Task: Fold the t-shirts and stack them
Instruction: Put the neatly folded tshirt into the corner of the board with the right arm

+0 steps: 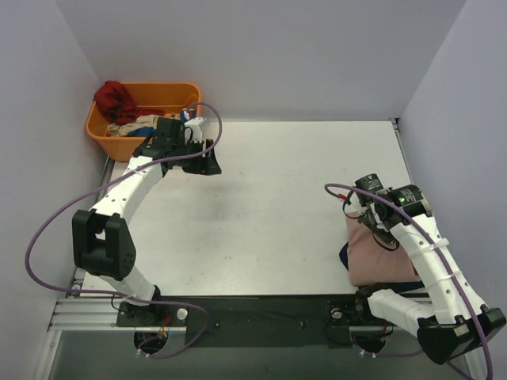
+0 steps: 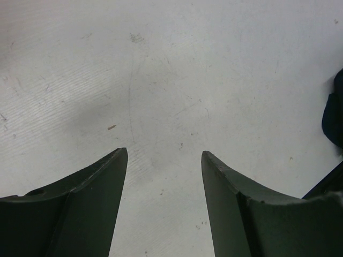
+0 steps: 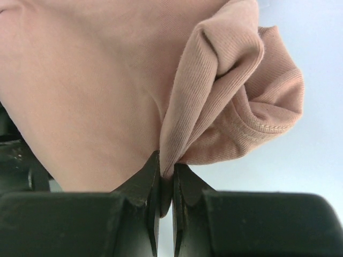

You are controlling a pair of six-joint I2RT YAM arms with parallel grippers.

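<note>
The near part of the dusty-pink t-shirt (image 1: 374, 267) is over the navy shirt (image 1: 344, 254), so the robot's right gripper should go on lowering the bunched fold until it lies down, and then let go.
The dusty-pink t-shirt (image 1: 379, 255) lies folded at the table's near right, under my right arm. A dark navy shirt edge (image 1: 345, 255) peeks out beneath it. My right gripper (image 1: 358, 215) is shut on a bunched fold of the pink t-shirt (image 3: 214, 96), with the cloth pinched between the jaws. The print is hidden. My left gripper (image 1: 207, 161) is open and empty above the bare table at the far left; its fingers (image 2: 86, 203) frame the white tabletop. A dark cloth edge (image 2: 333, 115) shows at the right of the left wrist view.
An orange basket (image 1: 158, 92) with red and other mixed clothes stands at the far left corner, just behind my left gripper. Grey walls enclose the white table (image 1: 277, 214) on three sides. A black rail runs along the near edge.
</note>
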